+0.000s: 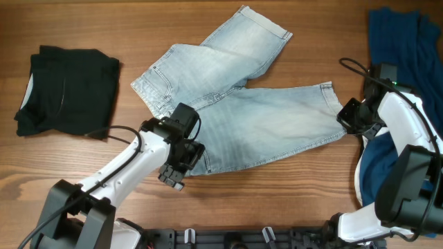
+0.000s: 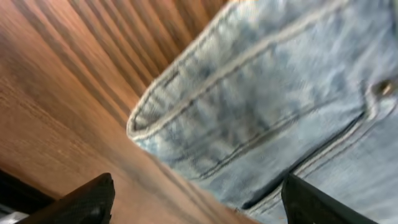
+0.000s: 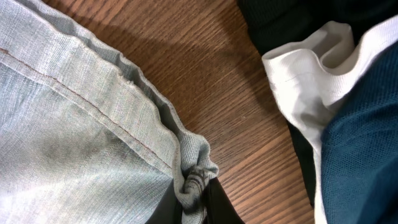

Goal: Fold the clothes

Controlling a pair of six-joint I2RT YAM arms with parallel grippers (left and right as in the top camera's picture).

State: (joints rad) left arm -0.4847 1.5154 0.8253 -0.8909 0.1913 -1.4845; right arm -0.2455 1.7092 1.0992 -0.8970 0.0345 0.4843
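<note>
Next, my left gripper takes hold of the waistband's front corner (image 2: 148, 127), which lies loose while my right gripper holds the shorts' hem corner (image 1: 338, 131), before both grippers fold the shorts.
The pale light-blue denim shorts (image 1: 242, 104) lie spread on the wooden table, waistband at the left, one leg pointing to the back, the other to the right. My left gripper (image 1: 181, 164) is open at the waistband's front corner (image 2: 205, 118), its fingers apart over the denim and the wood. My right gripper (image 1: 346, 117) is shut on the hem corner of the right leg (image 3: 196, 177), the cloth bunched between its fingers. A folded black garment (image 1: 66, 90) lies at the far left. A deep-blue garment (image 1: 405, 41) lies at the right edge.
More deep-blue cloth (image 1: 384, 162) with a white part (image 3: 311, 68) lies under and beside my right arm. The table's front edge runs just below both arm bases.
</note>
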